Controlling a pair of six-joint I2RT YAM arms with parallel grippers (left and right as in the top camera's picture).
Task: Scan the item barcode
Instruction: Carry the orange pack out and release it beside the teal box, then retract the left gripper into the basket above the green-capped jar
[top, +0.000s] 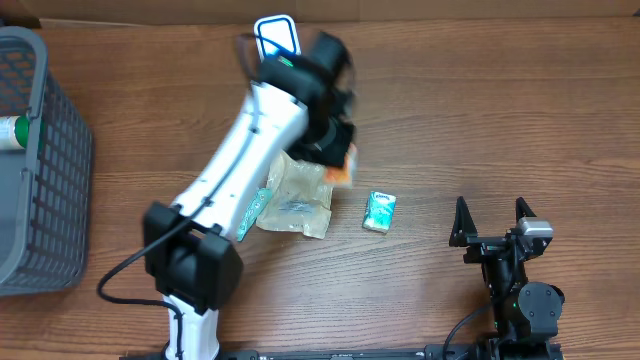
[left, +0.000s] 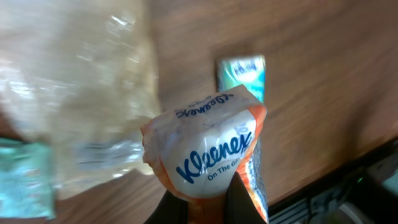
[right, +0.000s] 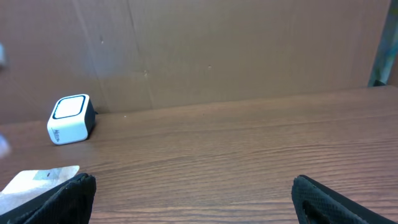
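Observation:
I can see an open gap (top: 346, 215) between the plastic bag and the small teal pack (top: 379, 212), so my left gripper keeps lowering the Kleenex pack and lets go of it there.
My left gripper (left: 205, 206) is shut on an orange and white Kleenex tissue pack (left: 205, 149), held well above the table. In the overhead view the pack (top: 343, 172) peeks out under the left gripper (top: 335, 150), a short way in front of the white barcode scanner (top: 275, 36) at the table's back edge. The scanner (right: 71, 118) also shows at the left of the right wrist view. My right gripper (top: 492, 215) rests open near the front right, nothing between its fingers (right: 336, 199). No barcode shows on the pack.
A crumpled clear plastic bag (top: 296, 196) lies under the left arm, with a teal packet (top: 255, 210) at its left edge. A small teal pack (top: 379, 211) lies to its right. A grey basket (top: 45, 160) holding a green and white item (top: 10, 130) stands at the far left.

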